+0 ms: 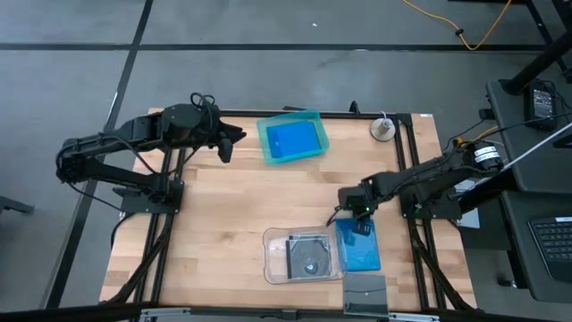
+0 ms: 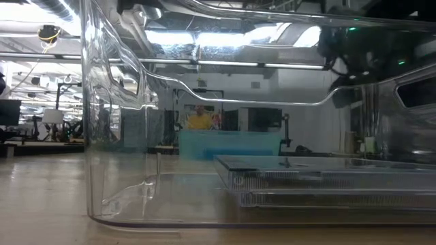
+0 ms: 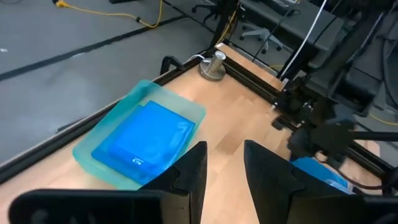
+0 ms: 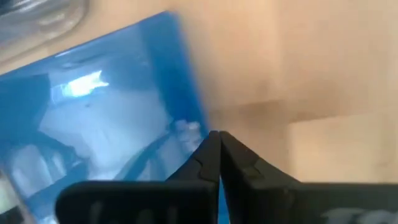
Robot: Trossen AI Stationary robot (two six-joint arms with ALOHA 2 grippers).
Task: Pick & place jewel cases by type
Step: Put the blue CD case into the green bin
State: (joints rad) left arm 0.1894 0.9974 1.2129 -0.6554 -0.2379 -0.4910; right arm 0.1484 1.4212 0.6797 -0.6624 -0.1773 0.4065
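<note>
The blue case lies flat next to the clear tray, far from the robot's left gripper, so next the right gripper slides it close to the teal tray for both grippers.
A bright blue jewel case lies flat on the wood beside the clear tray, which holds dark square jewel cases stacked flat. My right gripper points down over the blue case's far end, shut; in the right wrist view its tips stand at the case's short edge. More blue cases lie in the teal tray at the far edge. My left gripper hovers left of that tray, open and empty. My right gripper comes at the blue case from above with its fingers shut together. Its tips stand right at the case's short edge, at the far end. Whether they touch the case, I cannot tell. The case lies flat on the table.
A small round silver thing stands at the far right corner. A grey block sits at the near edge. Bare wood stretches across the table's middle and left half. The black frame rails run along the table's edges.
</note>
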